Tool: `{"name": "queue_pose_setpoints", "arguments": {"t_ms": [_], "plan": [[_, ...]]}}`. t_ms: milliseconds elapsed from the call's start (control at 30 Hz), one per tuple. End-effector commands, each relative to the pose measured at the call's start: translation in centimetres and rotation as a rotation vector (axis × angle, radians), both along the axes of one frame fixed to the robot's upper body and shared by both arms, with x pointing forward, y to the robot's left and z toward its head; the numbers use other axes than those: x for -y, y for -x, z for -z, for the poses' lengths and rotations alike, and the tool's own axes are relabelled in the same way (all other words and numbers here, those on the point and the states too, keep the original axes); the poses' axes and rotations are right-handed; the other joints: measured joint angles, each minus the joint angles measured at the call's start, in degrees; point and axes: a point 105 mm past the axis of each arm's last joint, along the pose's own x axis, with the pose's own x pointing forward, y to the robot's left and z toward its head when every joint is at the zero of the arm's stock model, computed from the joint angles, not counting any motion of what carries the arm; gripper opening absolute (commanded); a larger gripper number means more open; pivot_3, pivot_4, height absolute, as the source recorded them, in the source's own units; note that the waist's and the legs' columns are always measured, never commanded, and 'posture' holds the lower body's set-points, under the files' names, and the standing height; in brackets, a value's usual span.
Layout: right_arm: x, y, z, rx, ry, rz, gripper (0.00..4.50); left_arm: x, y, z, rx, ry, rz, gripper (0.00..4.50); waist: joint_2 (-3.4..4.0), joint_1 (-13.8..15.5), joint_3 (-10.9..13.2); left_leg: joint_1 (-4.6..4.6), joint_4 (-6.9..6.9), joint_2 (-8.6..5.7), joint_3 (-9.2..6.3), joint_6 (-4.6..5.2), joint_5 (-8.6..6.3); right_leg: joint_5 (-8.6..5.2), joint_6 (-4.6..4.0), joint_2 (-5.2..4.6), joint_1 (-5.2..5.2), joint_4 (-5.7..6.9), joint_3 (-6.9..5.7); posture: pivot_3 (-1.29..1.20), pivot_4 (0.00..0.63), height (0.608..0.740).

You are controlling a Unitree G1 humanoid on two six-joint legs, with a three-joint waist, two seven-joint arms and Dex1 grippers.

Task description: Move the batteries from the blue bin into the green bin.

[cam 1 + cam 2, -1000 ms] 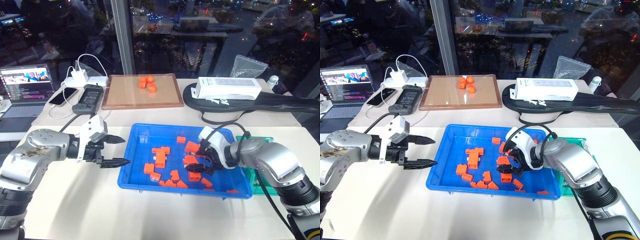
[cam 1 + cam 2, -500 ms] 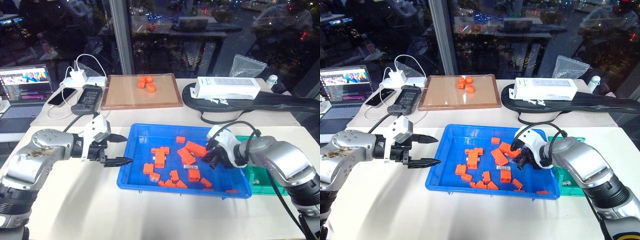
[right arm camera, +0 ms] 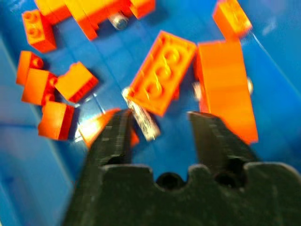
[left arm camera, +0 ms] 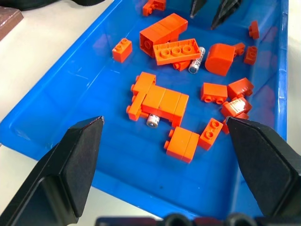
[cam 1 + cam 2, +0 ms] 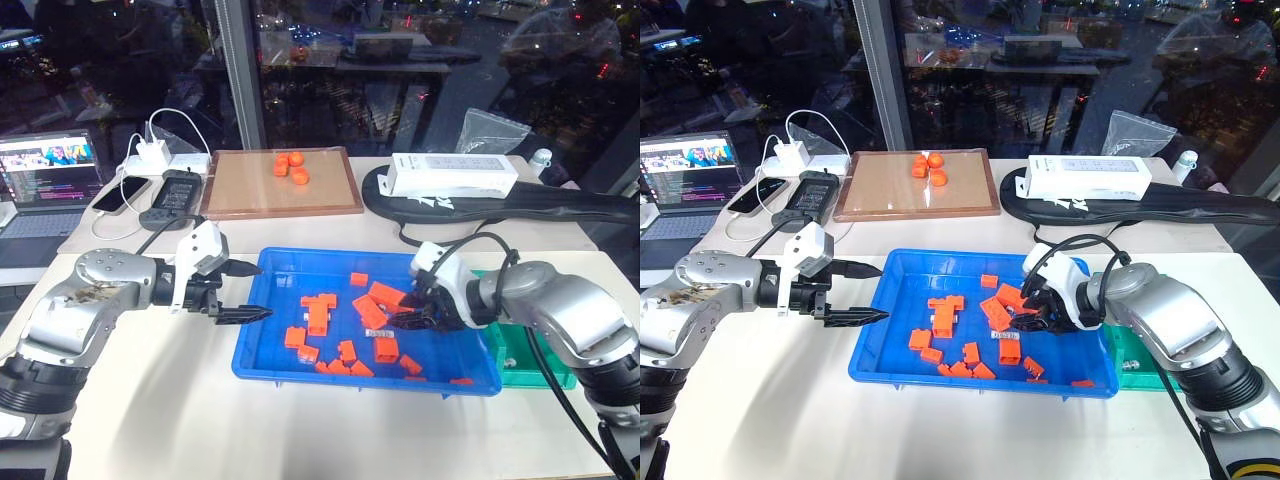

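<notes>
I should move the plate aside with my right gripper before taking the battery to the green bin: the orange plate leans over one end of the battery.
The blue bin lies mid-table with many orange bricks scattered in it. One battery lies on the bin floor beside an orange plate, between the fingers of my right gripper, which is open and low over the bin's right part. A second battery pokes out from under a brick cluster, and a third rests against the flat plate. My left gripper stands wide open at the bin's left rim, holding nothing. The green bin sits right of the blue one, partly hidden by my right arm.
At the back stand a brown wooden-framed board with orange pieces and a white box on a black bag. A laptop, a phone, a charger and cables occupy the far left. A dark window rises behind the table.
My right gripper closed among the bricks, lifted a little with nothing visible in it, and now stands open again low over a battery. The left gripper stays open by the rim.
</notes>
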Motion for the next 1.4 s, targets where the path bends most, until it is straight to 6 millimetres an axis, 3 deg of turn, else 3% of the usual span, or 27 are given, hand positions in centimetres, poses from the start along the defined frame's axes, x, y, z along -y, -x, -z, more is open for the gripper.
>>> {"name": "queue_pose_setpoints", "arguments": {"t_ms": [33,300,433,600,933,1033,1333,1400], "plan": [[0.3,-0.4,0.8,0.045,0.098,-0.077,3.89,-0.1,0.0,-0.8,0.04,-0.028,0.007,4.5,0.0,0.12,0.0,0.0,0.0,0.0,0.02,0.0,0.0,0.0,0.0,0.0,-0.01,-0.01,0.0,0.0,0.15,0.74],[-0.6,0.7,0.9,-0.011,0.083,-0.159,4.01,-0.5,0.4,-0.8,0.038,-0.04,-0.003,4.5,-0.01,0.09,0.0,-0.01,0.01,0.01,0.02,0.0,0.0,0.0,-0.01,0.0,0.0,0.03,0.0,0.0,0.15,0.74],[-1.0,0.9,1.4,-0.021,0.086,-0.175,3.01,-0.5,0.4,-0.9,0.039,-0.041,-0.005,4.5,-0.01,0.14,0.0,-0.01,0.02,0.01,0.02,0.0,0.0,0.0,-0.01,0.0,0.01,0.03,0.0,0.0,0.15,0.74],[-1.1,0.6,1.8,-0.019,0.09,-0.173,3.01,-0.5,0.4,-0.9,0.04,-0.045,-0.007,4.5,-0.01,0.12,0.0,-0.01,0.02,0.0,0.03,0.0,0.0,0.0,-0.01,0.0,0.0,0.04,0.0,0.0,0.15,0.74],[-1.1,0.1,3.9,-0.061,0.096,-0.143,0.05,-0.5,0.3,-1.0,0.05,-0.048,-0.011,4.5,-0.09,0.1,-0.07,0.04,0.04,0.0,0.05,0.0,0.0,0.0,-0.01,0.01,0.06,0.05,-0.01,0.0,0.15,0.74],[-1.1,0.0,4.2,-0.063,0.096,-0.14,0.05,-0.5,0.3,-1.1,0.05,-0.045,-0.013,4.5,-0.15,0.09,-0.11,0.12,0.03,0.01,0.07,0.0,0.0,0.0,-0.02,0.02,0.07,0.06,-0.02,0.0,0.15,0.74],[-1.2,-0.2,2.0,-0.053,0.015,-0.111,0.05,-0.6,0.2,-1.1,0.043,-0.036,-0.009,4.5,-0.17,0.15,-0.12,0.23,0.01,0.01,0.07,-0.01,0.0,-0.01,-0.04,-0.02,0.09,0.07,-0.01,0.0,0.15,0.74],[-1.3,-0.2,1.9,-0.045,0.021,-0.122,0.6,-0.5,0.1,-1.0,0.042,-0.035,-0.008,4.5,-0.17,0.12,-0.12,0.14,0.0,0.01,0.07,-0.01,0.0,0.0,-0.04,-0.02,0.08,0.11,0.01,0.0,0.15,0.74]]}}
